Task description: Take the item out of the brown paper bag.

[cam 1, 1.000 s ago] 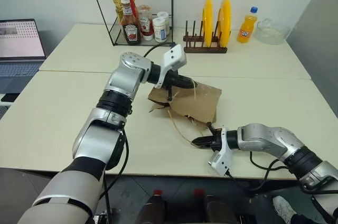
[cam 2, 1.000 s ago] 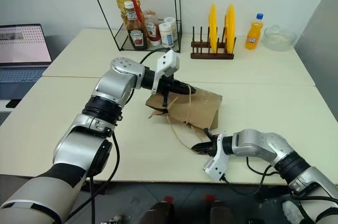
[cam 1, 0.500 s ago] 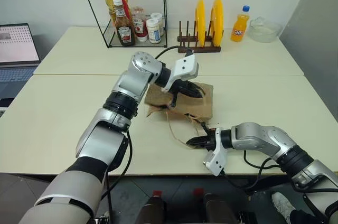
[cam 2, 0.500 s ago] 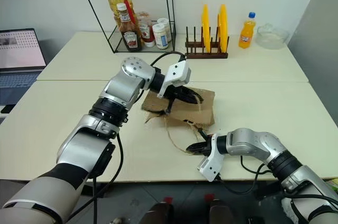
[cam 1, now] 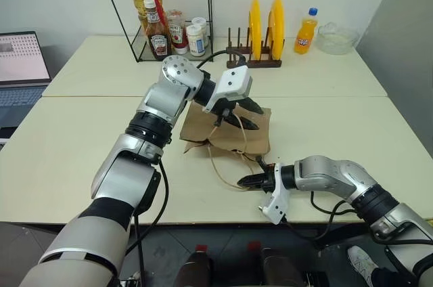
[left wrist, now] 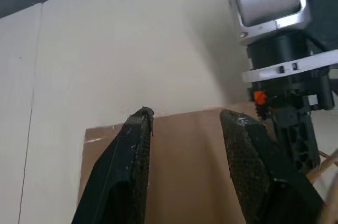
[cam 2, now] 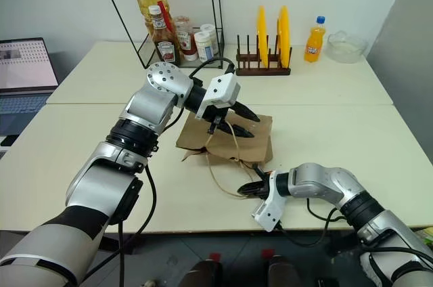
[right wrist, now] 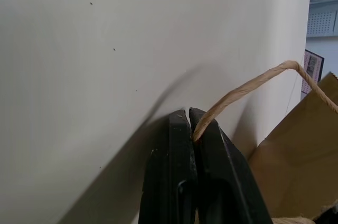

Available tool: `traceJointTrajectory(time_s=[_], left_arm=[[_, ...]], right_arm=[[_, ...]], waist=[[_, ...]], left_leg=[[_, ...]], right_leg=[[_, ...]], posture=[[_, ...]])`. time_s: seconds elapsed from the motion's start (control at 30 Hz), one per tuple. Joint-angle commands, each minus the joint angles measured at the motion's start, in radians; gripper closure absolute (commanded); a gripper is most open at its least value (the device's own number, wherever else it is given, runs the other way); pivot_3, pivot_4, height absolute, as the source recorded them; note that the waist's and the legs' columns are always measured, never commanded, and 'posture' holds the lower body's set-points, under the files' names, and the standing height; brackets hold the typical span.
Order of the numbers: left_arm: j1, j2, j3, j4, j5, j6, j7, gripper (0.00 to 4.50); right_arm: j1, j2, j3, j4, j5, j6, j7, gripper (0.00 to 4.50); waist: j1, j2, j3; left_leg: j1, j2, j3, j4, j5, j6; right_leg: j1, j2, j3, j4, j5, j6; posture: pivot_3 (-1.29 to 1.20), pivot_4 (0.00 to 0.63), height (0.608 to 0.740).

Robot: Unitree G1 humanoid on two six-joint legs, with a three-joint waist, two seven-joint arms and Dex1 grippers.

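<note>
The robot sees the brown paper bag [cam 1: 200, 126] lying flat and shut, so its left gripper should pull the bag's cord handle [cam 1: 243, 136] up and outward, against the handle in its right gripper.
The brown paper bag [cam 1: 230, 133] lies flat and creased on the cream table [cam 1: 88, 138], its tan cord handles trailing toward the front edge. My left gripper [cam 1: 245, 112] hovers just above the bag's upper face, open, with nothing between its fingers [left wrist: 138, 129]; the bag [left wrist: 185, 176] shows below them. My right gripper [cam 1: 242, 181] rests low on the table in front of the bag, shut on a cord handle [right wrist: 248, 89] pinched at its tips [right wrist: 189, 113]. The item is hidden.
At the back stand a wire rack [cam 1: 169, 9] with oil, ketchup and jars, a wooden plate rack [cam 1: 260, 36] with yellow plates, an orange soda bottle [cam 1: 306, 30] and a glass bowl [cam 1: 336, 36]. A laptop [cam 1: 24, 63] sits far left.
My left gripper has gone from shut to open and has rolled, lifting slightly off the bag. The right gripper keeps its hold on the cord and stays put. The camera has shifted.
</note>
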Motion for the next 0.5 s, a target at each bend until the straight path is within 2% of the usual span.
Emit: traceJointTrajectory(time_s=[0.03,0.3,0.4,0.5], left_arm=[[-0.039,0.016,-0.005,-0.059,-0.003,-0.044,-0.036,2.34],[-0.069,-0.005,0.003,-0.055,-0.010,-0.061,-0.044,2.34],[-0.072,-0.014,0.017,-0.030,-0.010,-0.053,-0.013,2.95],[-0.083,-0.017,0.037,0.000,-0.018,-0.025,0.017,3.88]], right_arm=[[0.023,0.005,0.048,0.063,-0.059,-0.009,0.002,4.50],[0.021,0.007,0.050,0.088,-0.082,-0.018,-0.023,4.50],[0.023,0.008,0.053,0.088,-0.086,-0.018,-0.027,4.50],[0.025,0.009,0.056,0.090,-0.093,-0.020,-0.031,4.50]], waist=[[0.000,0.000,0.000],[-0.003,0.000,0.000],[-0.004,-0.001,0.000],[-0.005,-0.001,0.000]], left_leg=[[0.000,0.000,0.000,0.000,0.000,0.000],[0.001,0.000,0.000,0.000,0.001,0.001],[0.001,0.000,0.000,0.000,0.001,0.001],[0.002,0.000,0.000,0.000,0.001,0.001]], right_leg=[[0.000,0.000,0.000,0.000,0.000,0.000],[0.001,0.000,0.000,0.000,-0.002,0.003],[0.001,0.000,0.000,0.000,-0.002,0.003],[0.001,0.000,0.000,0.001,-0.002,0.003]], posture=[[0.00,0.150,0.740],[0.00,0.150,0.740],[0.00,0.150,0.740],[0.00,0.150,0.740]])
